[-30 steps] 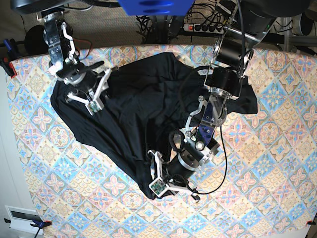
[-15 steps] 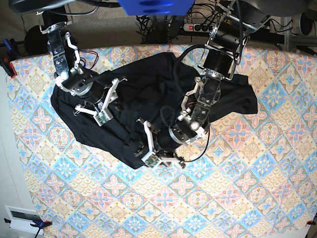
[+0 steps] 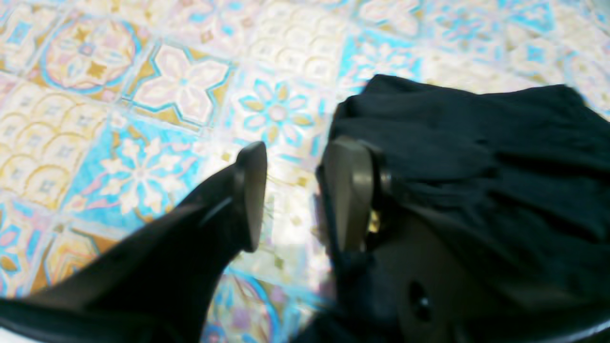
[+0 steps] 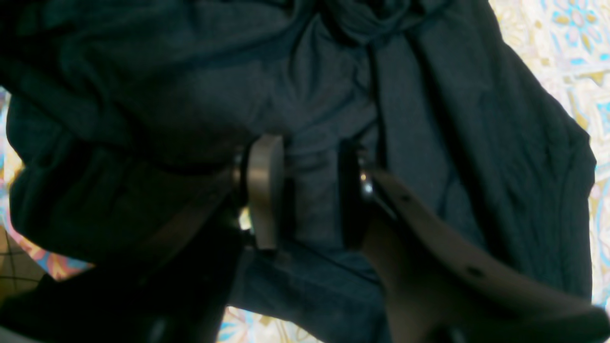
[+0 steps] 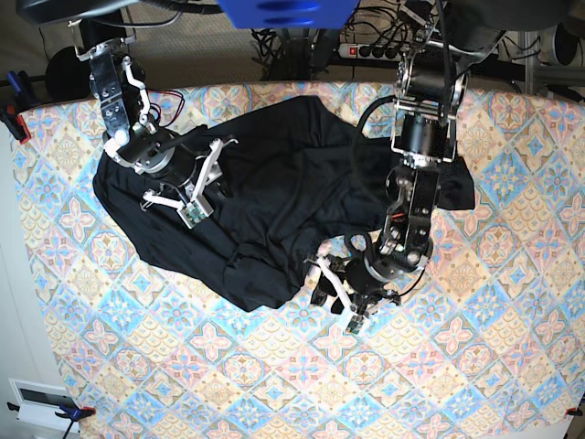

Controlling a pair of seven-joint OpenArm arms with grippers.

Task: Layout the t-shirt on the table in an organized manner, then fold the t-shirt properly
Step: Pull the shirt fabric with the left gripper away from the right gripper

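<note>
Loose folds are bunched up along the t-shirt's far edge. The black t-shirt will therefore spread out into a wider, flatter panel when I pull it to my left, away from my right gripper.
The black t-shirt lies crumpled across the back half of the patterned table. My left gripper hovers just off the shirt's near-right hem. In the left wrist view this gripper stands open, with only the table between its fingers and the t-shirt bunched behind the right finger. My right gripper sits over the shirt's left side. The right wrist view has that gripper open, with the t-shirt lying below the gap.
A power strip and cables lie behind the table's far edge. A white device sits on the floor at the near left. Patterned cloth shows bare across the near half and the right side.
My left gripper opened, let go of the shirt's near corner and moved right onto bare cloth; the corner now lies farther back. My right gripper opened wider and shifted slightly right.
</note>
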